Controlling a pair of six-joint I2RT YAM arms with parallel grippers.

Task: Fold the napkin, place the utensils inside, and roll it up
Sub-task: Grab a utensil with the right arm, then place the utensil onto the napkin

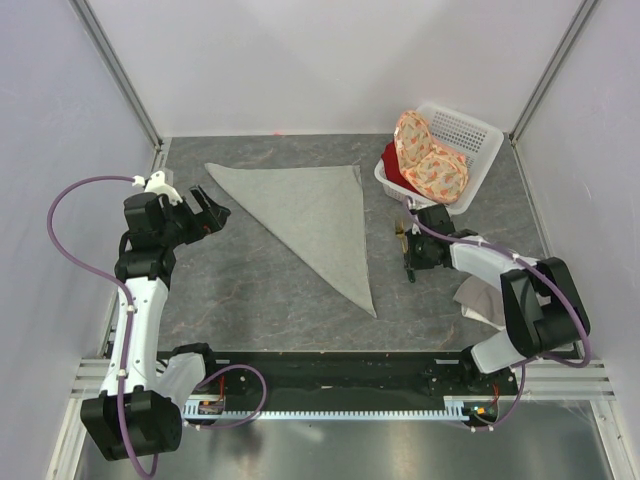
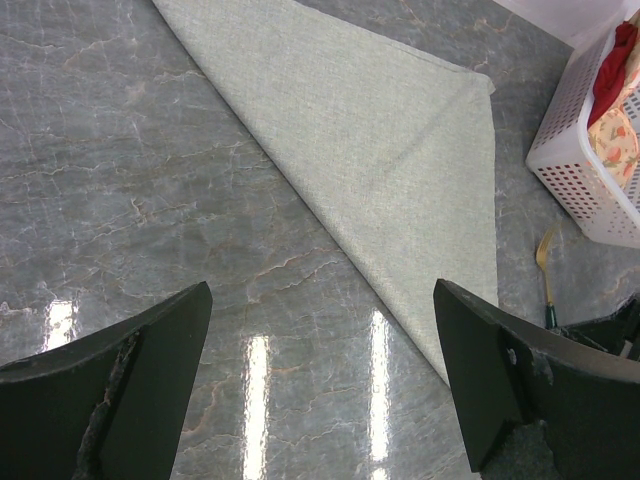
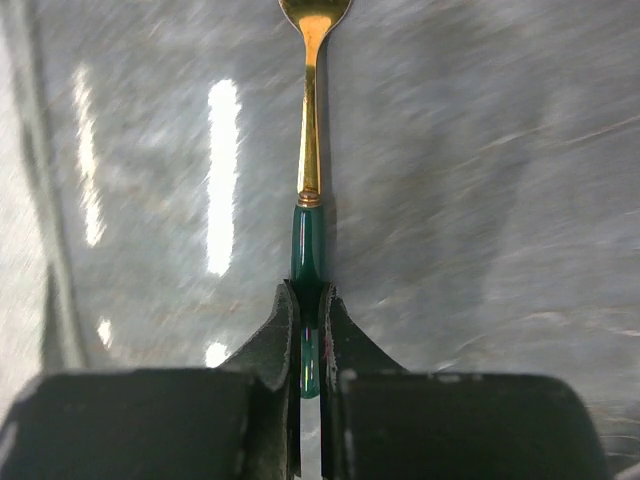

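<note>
The napkin is flat and clear. My right gripper should keep moving the fork by its green handle [image 1: 410, 272] until the fork is lying along the napkin's long edge [image 1: 296, 232].
The sage-grey napkin [image 1: 310, 215] lies flat on the table, folded into a triangle; it also shows in the left wrist view [image 2: 380, 150]. My left gripper [image 1: 210, 212] is open and empty just left of the napkin's left edge, its jaws wide apart over bare table [image 2: 320, 330]. The fork [image 1: 403, 238], with a gold head and dark green handle, lies right of the napkin. My right gripper [image 1: 410, 262] is shut on its green handle [image 3: 310, 295], and the gold neck [image 3: 310, 130] points away from it. The fork also shows in the left wrist view [image 2: 545, 270].
A white perforated basket [image 1: 480, 140] stands at the back right, holding an orange floral cloth [image 1: 425, 160] and a red cloth [image 1: 392, 162]. A paler beige-grey cloth [image 1: 480, 300] lies under my right arm. Walls enclose the table on three sides.
</note>
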